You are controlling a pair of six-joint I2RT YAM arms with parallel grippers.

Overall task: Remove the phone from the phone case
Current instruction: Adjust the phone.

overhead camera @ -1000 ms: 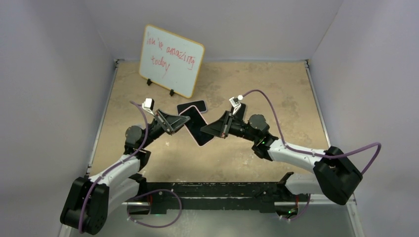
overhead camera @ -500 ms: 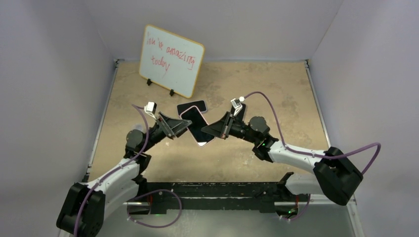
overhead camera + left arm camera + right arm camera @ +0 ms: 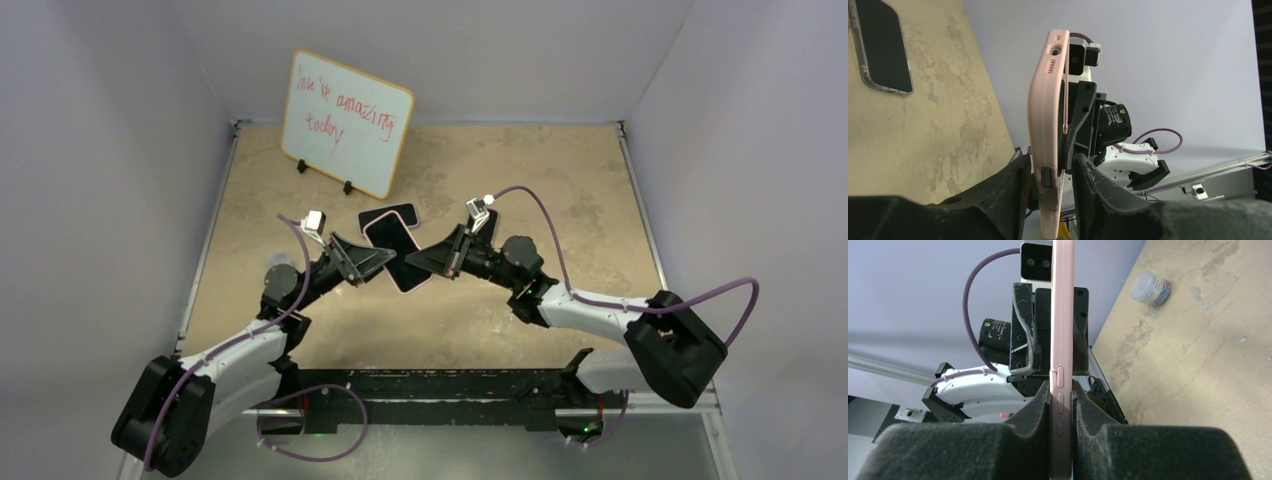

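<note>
The robot's right gripper is pinching phone and phone case together by the side buttons (image 3: 1060, 401), so it should let go, move back and head for the phone case's near corner (image 3: 430, 279).
The phone (image 3: 402, 257), dark screen up, sits in its pink phone case (image 3: 384, 224) and hangs in the air between both arms. My right gripper (image 3: 428, 262) is shut on the case's right edge. In the right wrist view the pink case (image 3: 1062, 340) is edge-on, and both pads (image 3: 1040, 407) of the right gripper (image 3: 1062, 410) press its sides. My left gripper (image 3: 374, 262) straddles the other edge. In the left wrist view the case (image 3: 1044, 110) stands between the open fingers (image 3: 1015, 187) of the left gripper (image 3: 1050, 186), with a gap on its right side.
A second phone (image 3: 386, 213) in a clear case lies flat on the tan table behind the right gripper, also seen as the phone (image 3: 883, 45) in the left wrist view. A whiteboard (image 3: 345, 120) stands at the back left. A small round tub (image 3: 1150, 288) rests on the table.
My left gripper has opened off the case's edge, and its arm has shifted right and forward. The held phone has stayed nearly in place. The right gripper keeps its grip.
</note>
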